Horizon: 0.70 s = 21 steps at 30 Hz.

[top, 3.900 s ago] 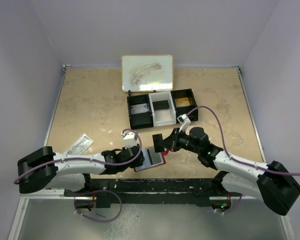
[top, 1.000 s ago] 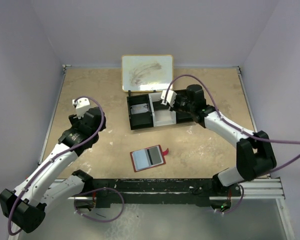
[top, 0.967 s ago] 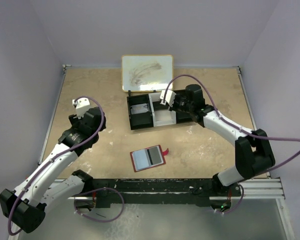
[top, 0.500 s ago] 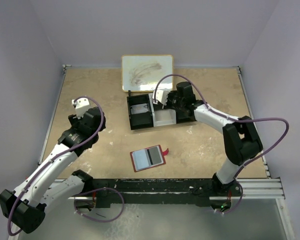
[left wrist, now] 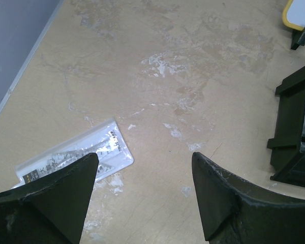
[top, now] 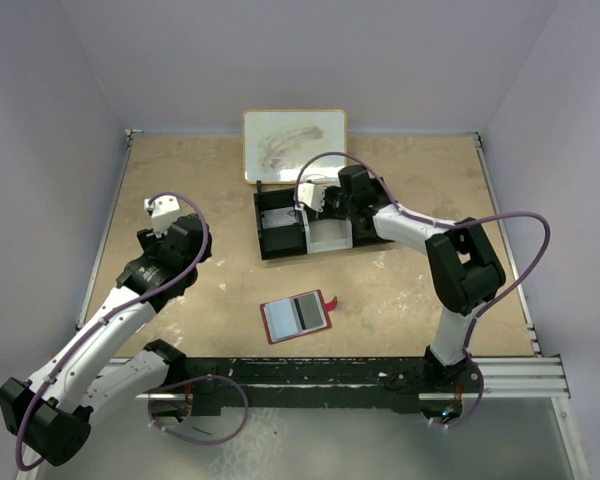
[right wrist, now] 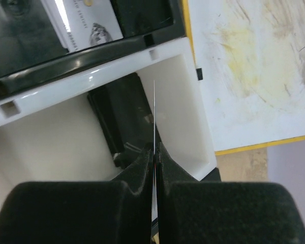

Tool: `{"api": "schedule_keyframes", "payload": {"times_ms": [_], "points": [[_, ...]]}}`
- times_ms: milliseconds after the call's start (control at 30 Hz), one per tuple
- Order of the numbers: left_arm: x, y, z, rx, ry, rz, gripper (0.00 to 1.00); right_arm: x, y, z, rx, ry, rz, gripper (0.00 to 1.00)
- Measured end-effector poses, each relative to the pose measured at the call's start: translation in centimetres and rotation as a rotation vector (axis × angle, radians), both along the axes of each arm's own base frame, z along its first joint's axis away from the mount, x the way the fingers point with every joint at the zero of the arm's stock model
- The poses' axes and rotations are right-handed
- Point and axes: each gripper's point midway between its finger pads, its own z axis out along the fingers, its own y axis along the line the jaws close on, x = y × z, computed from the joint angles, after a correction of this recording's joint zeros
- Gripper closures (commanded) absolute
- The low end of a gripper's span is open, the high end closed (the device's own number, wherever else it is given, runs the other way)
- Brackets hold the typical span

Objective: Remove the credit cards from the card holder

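The robot's right gripper should now lower the thin credit card point(right wrist: 154, 114), which hangs edge-down over the open white middle compartment, toward the dark card point(right wrist: 124, 112) and let go of it there.
The card holder point(top: 298, 316), a small red wallet, lies open on the table near the front, its grey sleeves facing up and its red tab to the right. My right gripper point(top: 320, 205) hangs over the white middle compartment of the black tray point(top: 280, 243). In the right wrist view this gripper point(right wrist: 155, 152) is shut on a thin credit card point(right wrist: 154, 112) seen edge-on. Another dark card point(right wrist: 119, 114) lies inside that compartment. My left gripper point(top: 165, 218) is raised over the left of the table. Its wrist view shows the left gripper point(left wrist: 143, 157) open and holding nothing.
A pale card point(right wrist: 86, 28) lies in the tray's black left compartment. A small yellow-framed whiteboard point(top: 294, 145) sits behind the tray. A clear plastic packet point(left wrist: 76, 158) lies on the table under my left gripper, and the tray's corner point(left wrist: 295, 137) shows at the right.
My right gripper has moved back from near the card holder, in front of the tray, to over the white middle compartment, still shut on the card. The left arm has moved away and up; the card holder has not moved.
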Motion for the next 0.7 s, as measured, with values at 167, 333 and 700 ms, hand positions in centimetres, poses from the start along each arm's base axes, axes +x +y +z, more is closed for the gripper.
{"api": "schedule_keyframes", "payload": {"times_ms": [167, 333, 700], "points": [[0.0, 0.0, -0.1, 0.001, 0.002, 0.000, 0.28, 1.3, 0.6, -0.4, -0.028, -0.021, -0.013, 0.99], [0.0, 0.0, 0.0, -0.001, -0.001, 0.000, 0.28, 1.7, 0.9, -1.6, -0.055, -0.016, -0.006, 0.99], [0.0, 0.0, 0.1, 0.002, -0.003, -0.004, 0.29, 2.7, 1.7, -3.2, -0.127, -0.033, -0.010, 0.97]]}}
